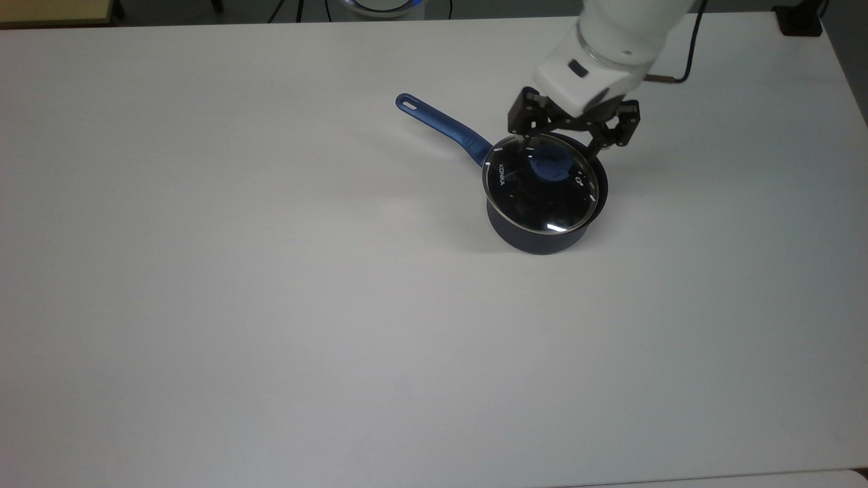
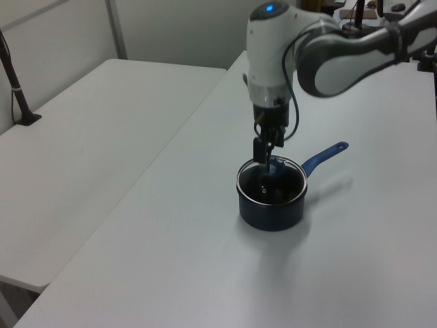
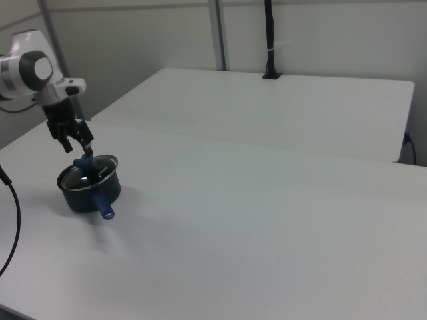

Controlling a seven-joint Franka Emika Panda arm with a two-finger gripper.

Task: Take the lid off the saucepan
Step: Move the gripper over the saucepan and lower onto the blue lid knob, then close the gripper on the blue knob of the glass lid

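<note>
The glass lid shows only a dark inside [image 2: 287, 189] through it, so I should expect an empty saucepan [image 2: 272, 215] when I take the lid off.
The dark navy saucepan [image 1: 539, 234] stands on the white table [image 1: 271, 271], right of centre in the top view, its long blue handle [image 1: 441, 124] pointing to the upper left. The glass lid [image 1: 536, 196] rests on the pan, its blue knob [image 1: 550, 166] under the arm. My gripper [image 1: 557, 148] is open and hangs just over the knob with one finger on each side of it. In the left view the gripper [image 2: 266, 161] reaches down to the knob [image 2: 277, 167] above the saucepan [image 2: 271, 208]. The right view shows the gripper [image 3: 79, 148] directly above the lid [image 3: 92, 167].
A second white table [image 2: 102, 137] adjoins on the left view's left, with a black post [image 2: 15, 85] clamped to it. A black clamp [image 1: 800, 20] sits at the top view's upper right corner. A cable [image 3: 10, 220] hangs at the right view's left edge.
</note>
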